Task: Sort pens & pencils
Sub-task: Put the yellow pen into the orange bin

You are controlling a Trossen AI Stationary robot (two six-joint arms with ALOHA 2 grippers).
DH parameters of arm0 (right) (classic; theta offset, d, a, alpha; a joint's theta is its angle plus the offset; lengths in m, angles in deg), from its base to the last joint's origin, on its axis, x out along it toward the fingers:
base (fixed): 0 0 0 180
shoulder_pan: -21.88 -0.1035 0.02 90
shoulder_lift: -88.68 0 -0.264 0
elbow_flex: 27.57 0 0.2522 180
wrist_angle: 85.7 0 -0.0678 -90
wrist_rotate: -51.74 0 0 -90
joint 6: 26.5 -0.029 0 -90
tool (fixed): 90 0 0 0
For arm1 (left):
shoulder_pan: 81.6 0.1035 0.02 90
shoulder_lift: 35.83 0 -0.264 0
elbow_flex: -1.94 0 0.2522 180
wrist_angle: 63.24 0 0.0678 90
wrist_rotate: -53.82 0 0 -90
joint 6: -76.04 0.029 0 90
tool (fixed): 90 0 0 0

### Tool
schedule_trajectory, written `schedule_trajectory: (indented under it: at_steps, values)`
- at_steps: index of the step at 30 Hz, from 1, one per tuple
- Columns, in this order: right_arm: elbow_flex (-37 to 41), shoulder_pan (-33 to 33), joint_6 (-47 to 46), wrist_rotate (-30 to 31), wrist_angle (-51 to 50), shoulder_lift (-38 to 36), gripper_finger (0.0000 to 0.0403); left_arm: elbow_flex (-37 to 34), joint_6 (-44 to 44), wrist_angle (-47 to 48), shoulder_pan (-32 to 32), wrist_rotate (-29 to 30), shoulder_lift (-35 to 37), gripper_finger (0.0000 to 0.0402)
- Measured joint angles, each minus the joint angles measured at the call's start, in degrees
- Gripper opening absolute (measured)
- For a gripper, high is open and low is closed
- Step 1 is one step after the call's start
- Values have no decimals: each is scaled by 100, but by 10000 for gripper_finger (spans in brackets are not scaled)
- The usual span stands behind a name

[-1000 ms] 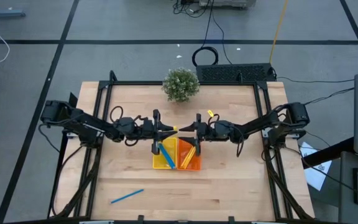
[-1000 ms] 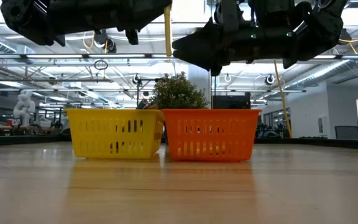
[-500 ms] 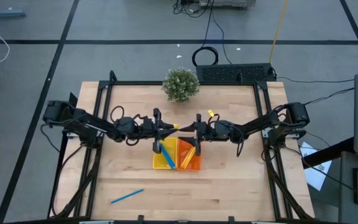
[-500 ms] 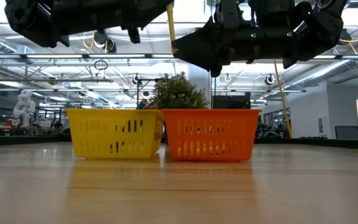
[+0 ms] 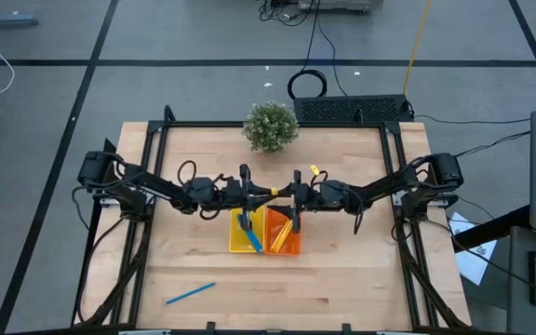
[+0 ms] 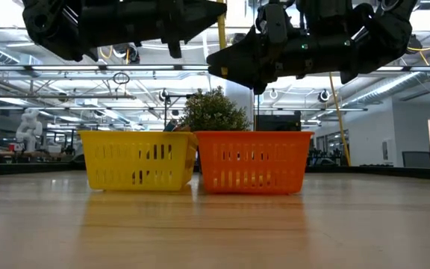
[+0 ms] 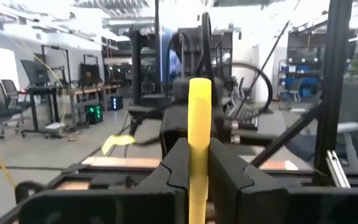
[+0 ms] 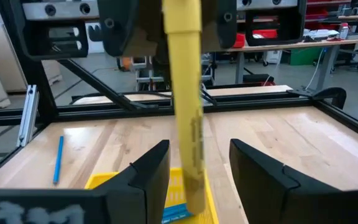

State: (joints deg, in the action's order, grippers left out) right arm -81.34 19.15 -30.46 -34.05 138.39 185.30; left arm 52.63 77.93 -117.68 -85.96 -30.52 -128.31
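My left gripper is holding the yellow pencil, but the orange tray [image 5: 291, 244] is on my right gripper's side. Next, my right gripper takes the pencil's lower end first.
My left gripper [image 5: 260, 193] is shut on a yellow pencil [image 7: 199, 112] high above the seam between the yellow tray [image 5: 242, 242] and the orange tray [image 5: 285, 244]. The pencil stands roughly upright in the low view [image 6: 221, 33]. My right gripper [image 5: 284, 193] is open, facing the left one. In the right wrist view its fingers stand on either side of the pencil [image 8: 188, 124] without touching it. A blue pen [image 5: 250, 234] lies in the yellow tray, and yellow pencils [image 5: 293, 226] lie in the orange tray. Another blue pen [image 5: 191, 294] lies on the table near the front left. My left gripper pinches the yellow pencil's shaft [image 7: 199, 155] between its two fingers. The fingers come level from the table's left and lie across the pencil. The pencil stands roughly upright, one end above the fingers, lifted clear of both trays.
A small potted plant [image 5: 270, 126] stands at the table's far edge behind the trays. The two trays stand side by side in the middle of the table [image 6: 196, 161]. A black frame [image 5: 394, 177] runs along the table's sides.
My left gripper has gone toward the table's right edge with the yellow pencil, closing on my right gripper, so the pencil now stands between the right gripper's open fingers. The pencil stays upright and clear of the trays.
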Motion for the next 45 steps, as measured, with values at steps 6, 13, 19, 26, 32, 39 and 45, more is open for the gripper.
schedule_trajectory:
  at_steps: [6,13,19,26,32,39,45]
  values:
    - [0,0,12,-2,16,0,150,-35,106,302,0,110,181,33]
    - [0,0,12,-2,56,-2,94,-61,113,506,-22,214,303,33]
    - [0,0,58,-6,40,0,20,-61,97,498,-26,254,303,33]
    - [4,0,9,-18,-48,-6,21,-61,40,671,-3,227,305,73]
    - [4,2,-3,-4,-552,-400,21,-61,-77,1797,133,188,862,163]
    - [221,0,134,18,-1386,-1159,20,-109,-339,4015,179,192,2419,229]
    - [798,5,201,48,-1205,-1690,20,-864,-226,4141,-18,647,3766,240]
